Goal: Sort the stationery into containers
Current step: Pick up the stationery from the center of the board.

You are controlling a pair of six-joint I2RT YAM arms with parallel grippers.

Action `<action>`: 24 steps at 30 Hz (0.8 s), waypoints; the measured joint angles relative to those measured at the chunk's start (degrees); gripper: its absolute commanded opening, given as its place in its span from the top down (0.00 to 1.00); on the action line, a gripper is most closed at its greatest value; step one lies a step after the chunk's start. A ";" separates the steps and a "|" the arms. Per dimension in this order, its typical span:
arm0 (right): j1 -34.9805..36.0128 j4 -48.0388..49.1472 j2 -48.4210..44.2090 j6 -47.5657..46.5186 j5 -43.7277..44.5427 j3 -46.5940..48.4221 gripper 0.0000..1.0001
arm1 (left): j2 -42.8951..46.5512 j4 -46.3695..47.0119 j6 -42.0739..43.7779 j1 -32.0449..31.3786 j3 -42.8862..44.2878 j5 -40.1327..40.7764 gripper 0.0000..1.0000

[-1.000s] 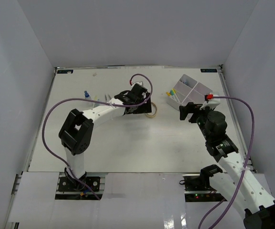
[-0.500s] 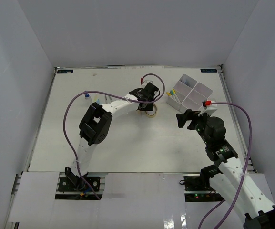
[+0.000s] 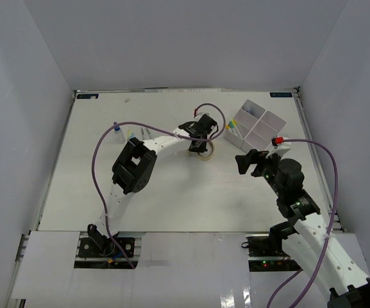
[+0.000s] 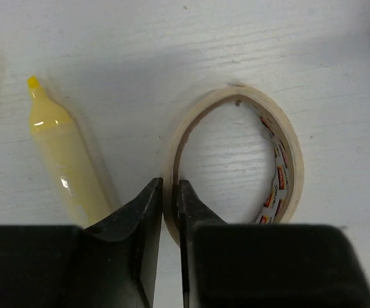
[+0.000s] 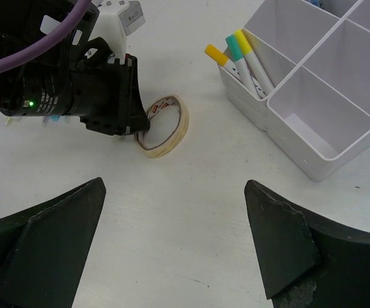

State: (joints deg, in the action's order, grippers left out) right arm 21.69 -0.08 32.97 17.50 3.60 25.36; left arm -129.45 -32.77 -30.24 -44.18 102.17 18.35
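My right gripper is on the same side as the tray (image 3: 256,127), so my left gripper should lift the tan tape ring and my right gripper should take the tape ring's free side (image 5: 183,122).
A tan tape ring (image 4: 294,160) lies on the white table just left of the containers (image 3: 256,125), a white four-compartment tray. My left gripper (image 4: 170,186) is shut on the ring's near wall, one finger inside the ring and one outside. In the right wrist view the ring (image 5: 179,125) sits at the left gripper's (image 5: 140,131) tips. My right gripper (image 5: 174,183) hangs open above bare table nearer than the ring, holding nothing. Yellow- and green-capped pens (image 5: 236,46) stand in the tray's left compartment. A yellow highlighter (image 4: 63,160) lies left of the ring.
A small blue-capped bottle (image 3: 116,130) and yellow items (image 3: 131,135) sit on the table's left side, beside the left arm. The tray's (image 5: 300,70) other compartments that show hold nothing but a blue item in the far one. Grey walls close in the table on three sides.
My left arm stretched right to the tape ring and its jaws closed on the ring's wall. The right gripper drew slightly left and nearer, still open.
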 measured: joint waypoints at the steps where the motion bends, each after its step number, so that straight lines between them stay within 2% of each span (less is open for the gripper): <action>1: 0.00 -0.07 0.00 0.00 -0.24 0.00 0.04 | 0.00 0.00 0.28 -0.20 0.00 0.02 0.79; 5: 0.00 -1.18 0.13 -0.11 -1.51 0.42 0.04 | 1.01 0.81 1.64 -1.18 -1.36 -0.02 0.85; 8: 0.00 -3.65 1.68 -0.26 -3.96 3.02 0.03 | 5.44 3.04 3.63 -2.51 -7.02 0.02 0.85; 15: -0.15 -9.35 8.35 -1.25 -12.07 14.01 0.00 | 28.06 15.96 11.58 -7.21 -28.26 -1.25 0.85; 18: -0.20 -10.78 11.17 -1.40 -15.98 17.38 0.05 | 37.09 23.85 15.85 -8.46 -35.41 -2.40 0.85; 24: -0.22 -13.75 19.34 -1.38 -22.60 23.41 0.09 | 43.21 34.60 24.06 -10.21 -41.18 -3.78 0.85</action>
State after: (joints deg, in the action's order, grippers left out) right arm 21.47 -13.82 52.31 16.12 -19.00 48.77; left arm -86.24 1.83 -6.17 -54.39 60.99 14.57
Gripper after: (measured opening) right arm 0.923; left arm 0.196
